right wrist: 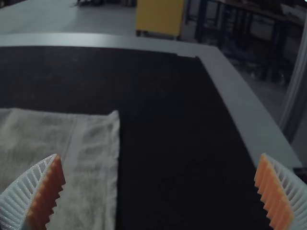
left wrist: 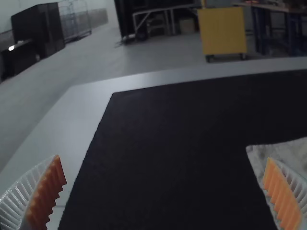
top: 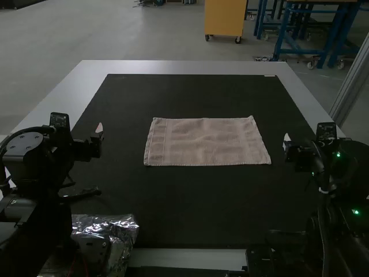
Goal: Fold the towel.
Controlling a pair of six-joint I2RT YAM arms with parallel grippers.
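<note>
When I carry the towel's far edge over, I expect the towel's near edge (top: 207,165) to stay in place: the towel lies flat with soft ripples (top: 210,137).
A beige towel (top: 206,142) lies spread flat on the black mat, its long sides running left to right in the high view. My left gripper (top: 99,138) is held off to the towel's left, and my right gripper (top: 287,144) off to its right; neither touches it. In the left wrist view a corner of the towel (left wrist: 288,154) shows near one finger, and my left gripper (left wrist: 165,191) stands wide open. The right wrist view has an end of the towel (right wrist: 91,158) and my right gripper (right wrist: 160,191), also wide open with nothing between its fingers.
The black mat (top: 190,208) covers most of the white table (top: 173,66). Crumpled silvery foil (top: 118,228) lies by the left arm's base, at the near edge. A metal post (top: 353,81) rises beyond the table's right side.
</note>
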